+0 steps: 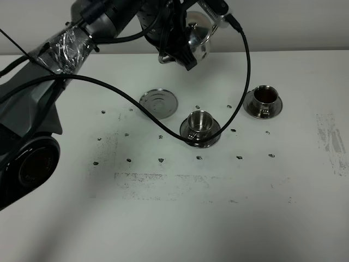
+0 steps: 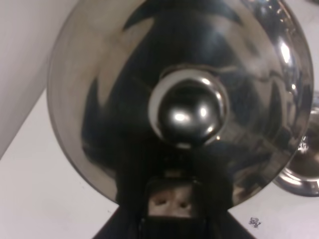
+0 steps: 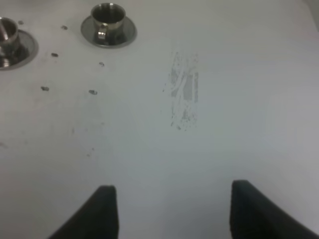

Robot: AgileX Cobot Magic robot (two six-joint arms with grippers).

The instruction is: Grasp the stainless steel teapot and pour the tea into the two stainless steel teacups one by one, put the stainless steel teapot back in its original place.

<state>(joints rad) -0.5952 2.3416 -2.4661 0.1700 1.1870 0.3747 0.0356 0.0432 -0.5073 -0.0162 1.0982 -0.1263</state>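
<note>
The teapot [image 1: 200, 36] is hanging behind the empty middle teacup, so next my left gripper swings it over the coaster [image 1: 158, 103] and turns its spout toward that teacup before it pours.
The stainless steel teapot [image 1: 199, 34] hangs high above the table's far edge, with my left gripper [image 1: 182, 52] shut on its handle side. In the left wrist view its lid and knob [image 2: 190, 110] fill the frame. The round coaster [image 1: 158, 103] lies bare on the table. One teacup [image 1: 199, 124] on its saucer stands near the middle and looks steel inside. The other teacup [image 1: 264, 97], further right, holds dark reddish-brown tea. My right gripper [image 3: 174, 209] is open over bare table, with both teacups [image 3: 108, 20] [image 3: 7, 39] far ahead of it.
A black cable [image 1: 246, 60] loops from the left arm down across the table, past the coaster to the middle cup's saucer [image 1: 214, 137]. Small dark marks dot the white table [image 1: 174, 218], with a scuffed patch [image 1: 331, 139] at the right.
</note>
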